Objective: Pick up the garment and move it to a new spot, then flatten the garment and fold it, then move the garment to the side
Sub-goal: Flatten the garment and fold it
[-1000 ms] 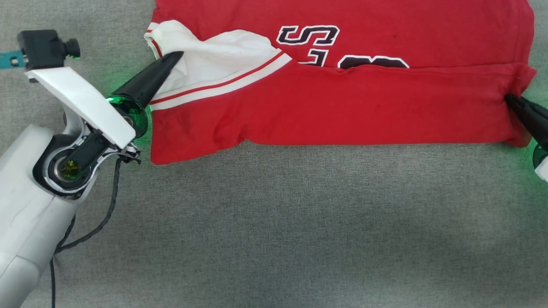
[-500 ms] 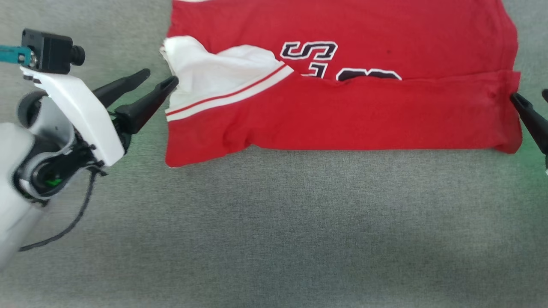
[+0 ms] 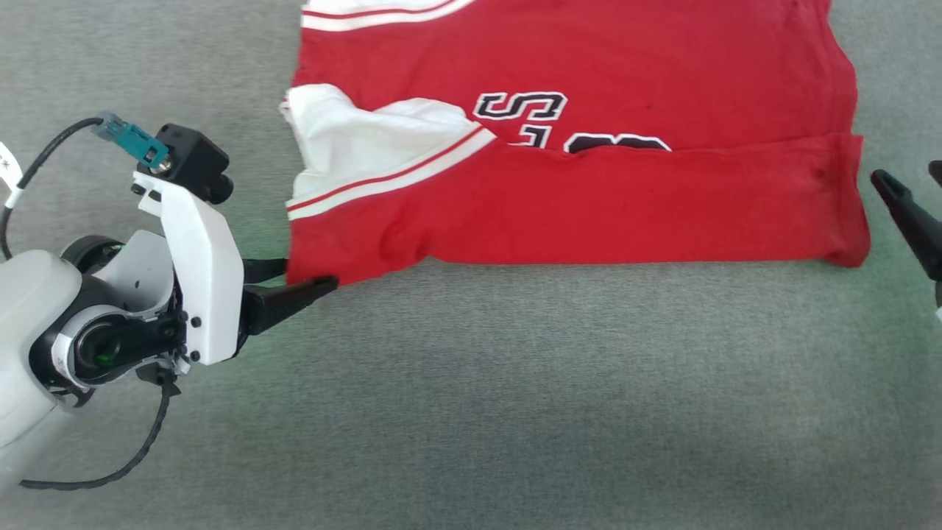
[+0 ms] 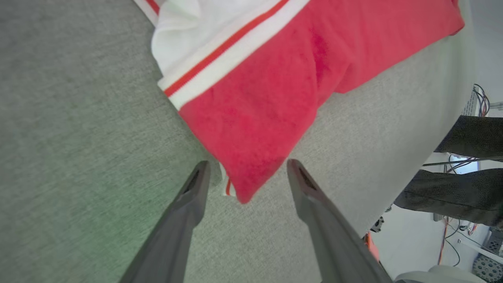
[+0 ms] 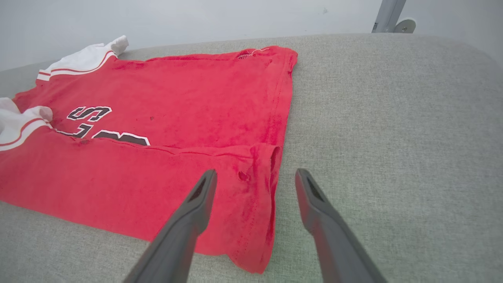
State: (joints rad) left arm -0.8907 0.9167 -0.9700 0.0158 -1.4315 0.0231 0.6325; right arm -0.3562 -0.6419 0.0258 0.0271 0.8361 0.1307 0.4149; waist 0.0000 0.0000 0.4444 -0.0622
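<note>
My gripper will pull the red creased corner of the garment [image 3: 618,202], and the garment will come along with its layers still folded, because striped trim [image 4: 228,188] shows from under that corner.
The garment [image 3: 589,191] lies spread on the grey cloth surface, red with black-and-white lettering. Its near part is folded up over the letters, and a white panel with striped trim [image 3: 353,154] is turned out at its left. My left gripper [image 3: 309,274] is open at the garment's near left corner. In the left wrist view that red corner [image 4: 251,157] pokes between the two fingers of the gripper [image 4: 245,169]. My right gripper [image 3: 907,175] stands open just right of the garment's right edge. In the right wrist view the gripper [image 5: 255,175] straddles the folded hem of the garment [image 5: 177,118].
Grey padded surface [image 3: 515,405] stretches wide toward me. Beyond its edge, the left wrist view shows dark shapes and cables [image 4: 467,165]. A metal post [image 5: 387,15] stands past the far edge in the right wrist view.
My left gripper let go of the white panel, opened, and dropped to the near left corner. The right gripper opened and drew back off the right edge. The camera also shifted.
</note>
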